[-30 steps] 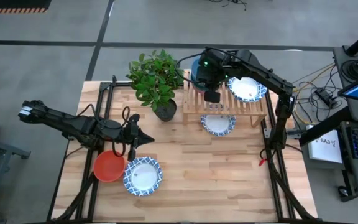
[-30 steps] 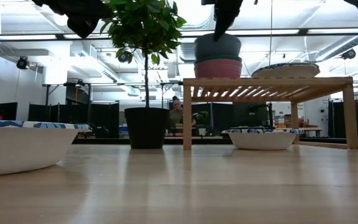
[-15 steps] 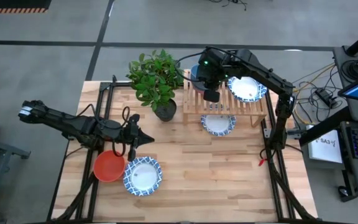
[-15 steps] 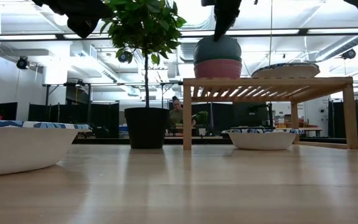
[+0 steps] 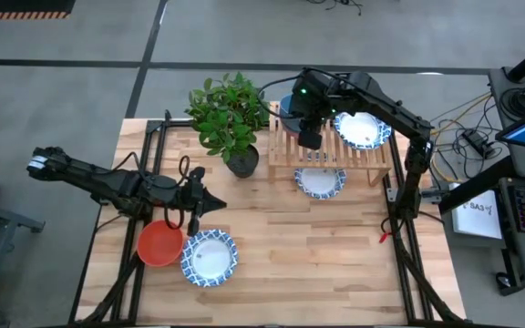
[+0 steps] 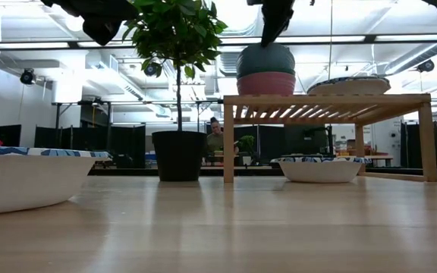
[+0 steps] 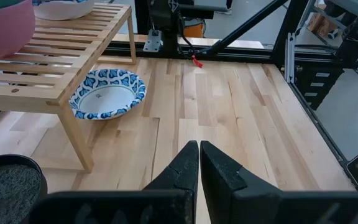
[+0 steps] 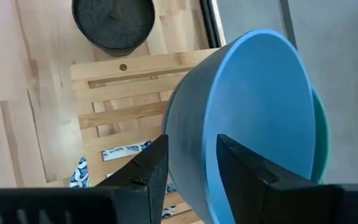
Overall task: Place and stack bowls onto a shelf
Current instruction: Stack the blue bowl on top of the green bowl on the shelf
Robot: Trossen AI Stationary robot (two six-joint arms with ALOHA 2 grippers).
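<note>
The blue bowl [image 6: 267, 59] is sitting tilted and high in the green bowl. My right gripper should open off the blue bowl's rim [image 8: 207, 124] and let the blue bowl settle level.
A blue bowl [image 8: 260, 106] sits in a green bowl [image 8: 319, 134] on top of a pink one [image 6: 265, 83], stacked at the left end of the slatted shelf [image 5: 346, 152]. My right gripper [image 8: 191, 146] is open above the stack. One finger stands outside the blue bowl's wall and one inside. A white blue-rimmed bowl [image 5: 361, 129] rests on the shelf's right part. Another [image 5: 320, 181] lies on the table at the shelf's near side. A red bowl [image 5: 159, 244] and a patterned bowl [image 5: 210, 256] lie near my left gripper [image 5: 215, 206], which is shut and holds nothing. My right gripper comes at the blue bowl from above and straddles its rim [image 8: 211, 144] on the side toward the shelf's near edge. I cannot tell whether either finger touches the wall. The bowl rests in the stack, not lifted.
A potted plant [image 5: 231, 117] stands just left of the shelf, close to the stack. The middle and near right of the tabletop [image 5: 335, 264] are bare wood. People and equipment show in the room beyond the table's far edge.
My right gripper has opened around the blue bowl's wall and let it go. The bowl has dropped a little and settled into the green bowl on the stack. My left arm has kept still.
</note>
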